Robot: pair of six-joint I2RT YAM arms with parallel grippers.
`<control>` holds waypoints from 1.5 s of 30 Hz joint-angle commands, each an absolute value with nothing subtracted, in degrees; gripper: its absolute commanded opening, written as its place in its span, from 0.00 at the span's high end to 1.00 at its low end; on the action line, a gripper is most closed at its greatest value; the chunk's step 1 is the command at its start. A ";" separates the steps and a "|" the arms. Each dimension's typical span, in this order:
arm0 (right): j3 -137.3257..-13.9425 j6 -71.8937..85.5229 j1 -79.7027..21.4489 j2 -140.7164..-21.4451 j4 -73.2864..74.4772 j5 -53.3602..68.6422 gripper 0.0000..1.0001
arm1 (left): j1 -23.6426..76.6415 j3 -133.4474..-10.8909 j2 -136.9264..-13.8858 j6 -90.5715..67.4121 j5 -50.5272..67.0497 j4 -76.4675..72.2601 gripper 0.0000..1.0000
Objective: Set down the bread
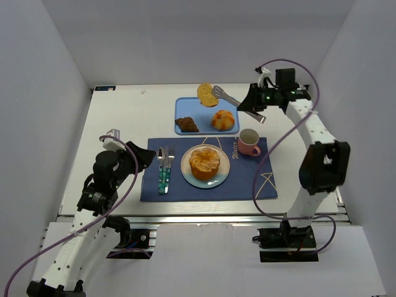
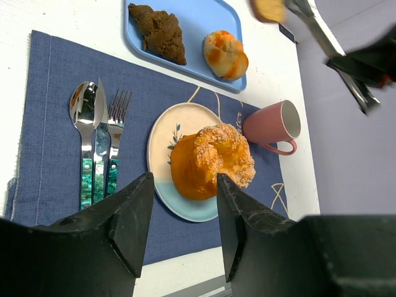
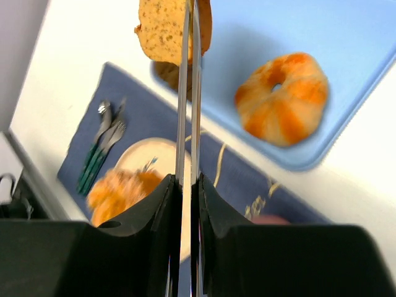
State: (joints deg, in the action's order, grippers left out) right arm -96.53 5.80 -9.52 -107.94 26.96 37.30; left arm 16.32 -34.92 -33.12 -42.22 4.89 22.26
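Observation:
My right gripper should keep going toward the plate and let go of the slice on the orange bun [image 1: 204,163], because the tongs are pinching the slice clear of the blue tray.
My right gripper [image 1: 252,106] is shut on metal tongs [image 1: 234,100], and the tongs pinch a flat seeded slice of bread [image 1: 206,94] in the air above the far edge of the blue tray [image 1: 183,106]. In the right wrist view the tongs [image 3: 189,111] run up from my gripper [image 3: 189,185] to the slice [image 3: 162,31]. A dark brown pastry [image 1: 186,125] and an orange twisted roll [image 1: 223,120] lie on the tray. A large orange crumbed bun [image 1: 204,161] sits on the round plate [image 1: 190,175]. My left gripper [image 2: 180,213] is open and empty, near the placemat's left edge.
A navy placemat [image 1: 247,179] holds the plate, a spoon, knife and fork [image 1: 164,170] with green handles on its left, and a pink mug [image 1: 249,142] at its far right. White walls close in the table on three sides.

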 commanded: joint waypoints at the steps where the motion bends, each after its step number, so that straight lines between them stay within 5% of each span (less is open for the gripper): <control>1: -89.06 -0.60 -9.14 -97.68 32.07 47.18 0.91 | 16.26 -33.58 -32.17 -42.71 4.57 21.45 0.45; 7: -68.34 -19.84 -10.72 -80.36 41.65 51.94 0.91 | 16.26 -32.61 -32.08 -42.80 5.10 20.30 0.45; 15: -58.10 -24.17 -12.22 -69.43 44.30 46.50 0.88 | 16.26 -31.46 -32.96 -43.16 6.77 17.76 0.45; 20: -58.09 -24.35 -12.48 -71.36 44.65 43.69 0.68 | 16.26 -31.73 -33.14 -43.07 6.86 17.67 0.45; 30: -63.10 -21.36 -12.31 -72.25 41.75 43.42 0.54 | 16.26 -31.64 -31.47 -43.15 5.63 19.07 0.45; 40: -68.64 -13.29 -12.04 -75.49 34.04 43.86 0.54 | 16.26 -31.20 -31.90 -43.07 5.71 18.28 0.45; 45: -73.29 -3.36 -12.65 -86.64 27.34 42.81 0.54 | 16.26 -30.50 -32.25 -43.24 6.33 17.32 0.45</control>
